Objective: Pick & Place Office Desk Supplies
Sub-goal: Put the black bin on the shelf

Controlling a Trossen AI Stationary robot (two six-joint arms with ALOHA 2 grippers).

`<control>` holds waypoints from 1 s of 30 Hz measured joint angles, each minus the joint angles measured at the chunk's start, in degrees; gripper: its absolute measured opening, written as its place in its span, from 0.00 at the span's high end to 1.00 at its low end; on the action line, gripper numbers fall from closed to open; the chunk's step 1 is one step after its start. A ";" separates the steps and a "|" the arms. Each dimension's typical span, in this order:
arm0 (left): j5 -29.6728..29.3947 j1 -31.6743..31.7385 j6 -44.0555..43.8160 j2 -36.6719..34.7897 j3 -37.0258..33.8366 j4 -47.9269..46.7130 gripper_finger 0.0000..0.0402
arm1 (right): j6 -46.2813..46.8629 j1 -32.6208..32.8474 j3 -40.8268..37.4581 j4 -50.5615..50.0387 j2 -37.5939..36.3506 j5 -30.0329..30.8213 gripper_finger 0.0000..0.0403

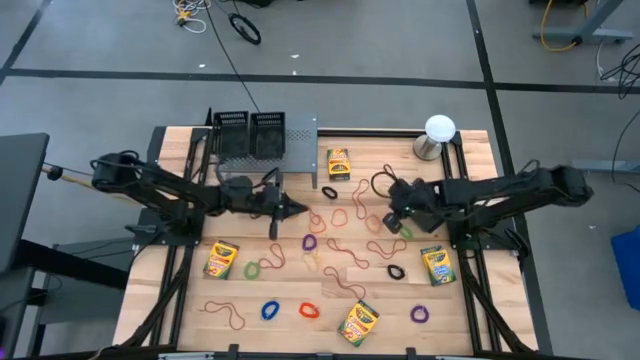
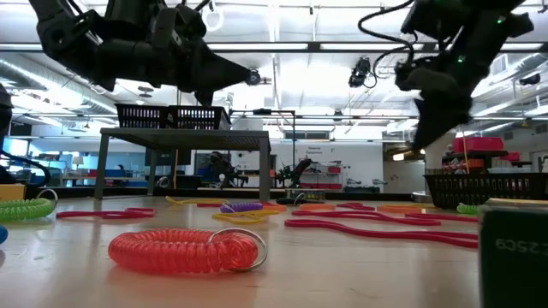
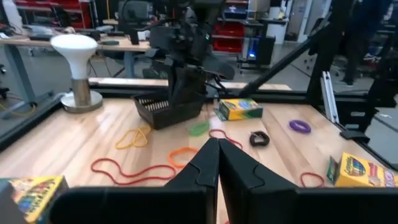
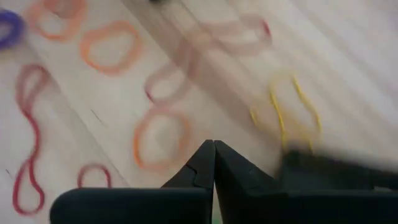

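My right arm is above the black tray, which lies far from the grey metal stand, so next my right gripper brings the tray to within my left gripper's reach.
Small rubber-band loops of several colours lie scattered flat on the wooden table, among them an orange loop, a purple one and a red coil. Crayon boxes lie flat at the far middle, left, right and near edge. My left gripper is shut and empty, pointing level toward the right, above the table's middle. My right gripper is shut and empty, slanting down over an orange loop and a yellow loop.
Two black baskets sit on a grey metal stand at the far left. A white ball on a metal base stands at the far right. A low black tray lies under my right arm, beside a crayon box.
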 joint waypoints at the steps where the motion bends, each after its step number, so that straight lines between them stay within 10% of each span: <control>1: 0.02 -0.02 -0.02 0.26 -0.06 0.16 0.96 | 2.73 0.54 -0.08 -2.27 0.02 -0.65 0.94; 14: 0.20 0.02 1.85 0.82 -0.04 -0.07 0.96 | 14.54 1.29 -0.20 -12.54 4.36 2.86 0.66; 30: -0.87 0.05 1.44 0.82 -0.04 0.68 0.96 | -9.69 2.09 5.68 -3.44 11.03 3.10 0.96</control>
